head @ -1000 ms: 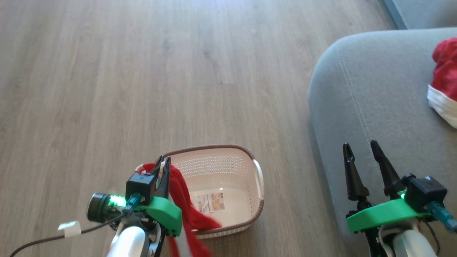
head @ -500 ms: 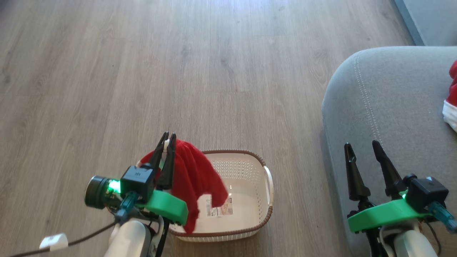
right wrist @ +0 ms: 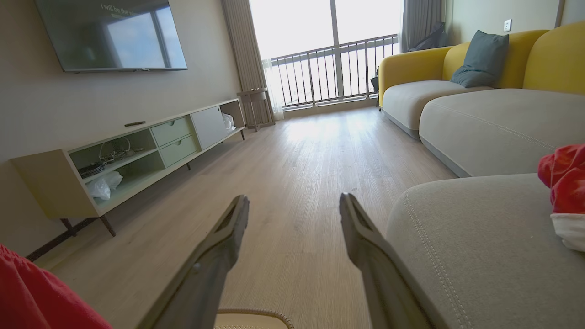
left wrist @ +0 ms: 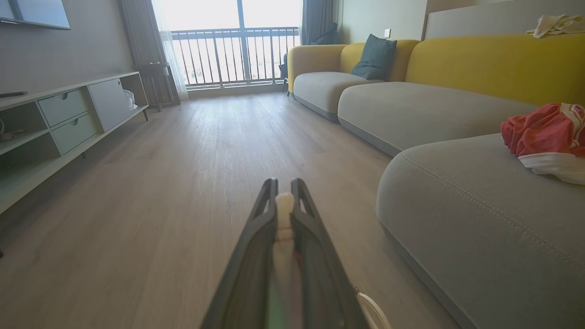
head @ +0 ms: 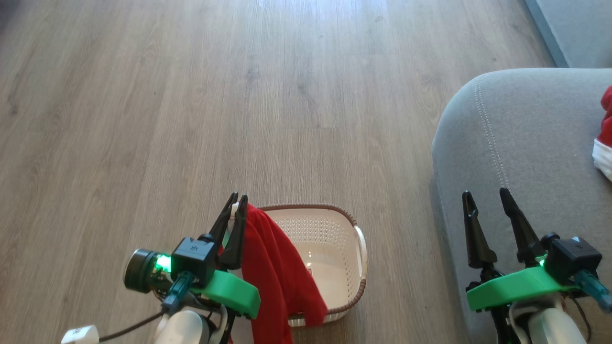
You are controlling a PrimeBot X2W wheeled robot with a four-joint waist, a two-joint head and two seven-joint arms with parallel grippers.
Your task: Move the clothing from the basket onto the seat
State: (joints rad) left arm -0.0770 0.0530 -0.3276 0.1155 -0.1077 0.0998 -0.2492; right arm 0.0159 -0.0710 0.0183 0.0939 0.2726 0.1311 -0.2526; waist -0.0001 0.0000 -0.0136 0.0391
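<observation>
My gripper will leave the cream basket (head: 324, 261) empty when it carries the held red garment away, because cream bottom (head: 330, 275) shows beside that garment.
My left gripper (head: 237, 199) is shut on a red garment (head: 279, 272), pinching a white bit of it (left wrist: 284, 214) between the fingertips. The cloth hangs from the fingers over the left part of the cream basket (head: 345, 267), which stands on the floor. A second red garment with white trim (left wrist: 546, 139) lies bunched on the grey seat (head: 521, 143), at the right edge of the head view (head: 605, 138). My right gripper (head: 485, 198) is open with nothing between its fingers, above the seat's near corner. The held garment also shows in the right wrist view (right wrist: 41, 297).
A wood floor (head: 191, 95) spreads ahead and to the left. A low TV cabinet (right wrist: 137, 151) lines the left wall. Further sofa sections with yellow backs (left wrist: 484, 64) and a dark cushion (left wrist: 375, 57) run along the right, toward a balcony window (left wrist: 237, 50).
My left gripper has risen with the red garment, lifting it out of the basket. The camera has shifted, so the seat sits further right. The right gripper is unchanged.
</observation>
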